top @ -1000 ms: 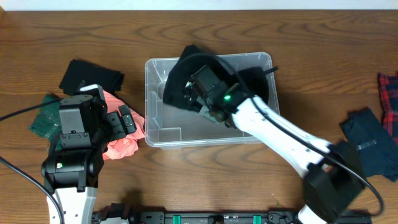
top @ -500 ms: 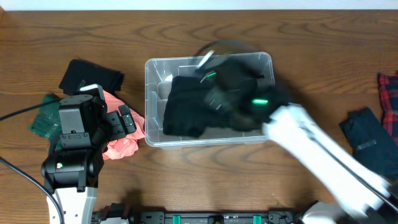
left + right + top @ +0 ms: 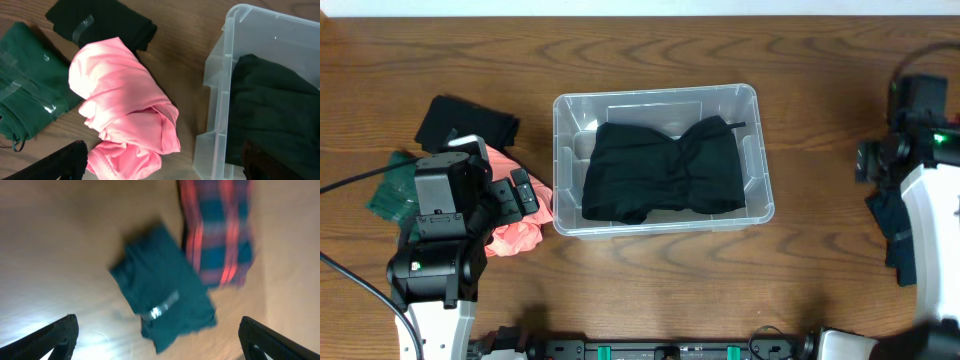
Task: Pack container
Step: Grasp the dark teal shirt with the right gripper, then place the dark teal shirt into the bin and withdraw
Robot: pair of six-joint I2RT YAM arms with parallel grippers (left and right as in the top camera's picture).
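Note:
My right gripper keeps going down until both fingers close around the teal garment's taped end point(image 3: 900, 238), which lies below its open fingers, clear of the plaid garment point(image 3: 220, 235).
The clear plastic container point(image 3: 655, 92) stands mid-table with a black garment point(image 3: 660, 172) lying loose inside it. The left wrist view shows the container's near wall point(image 3: 220, 95) and that garment point(image 3: 277, 107) inside it. My left gripper point(image 3: 525, 192) hovers open to the container's left, over a crumpled pink garment point(image 3: 122, 100), and the wide gap between its fingers point(image 3: 160, 167) is empty. My right gripper point(image 3: 880, 158) is far right, away from the container. It is open point(image 3: 160, 340) above a dark teal folded garment point(image 3: 165, 295), holding nothing.
Left of the container lie a black folded garment point(image 3: 468, 122) and a green one point(image 3: 392, 190) beside the pink one point(image 3: 515, 228). At the right edge a red-and-blue plaid garment point(image 3: 947, 160) lies next to the teal one point(image 3: 910, 225).
My right gripper has let go of the black garment, which now lies in the container. The right arm has swung out to the far right. The left arm has not moved.

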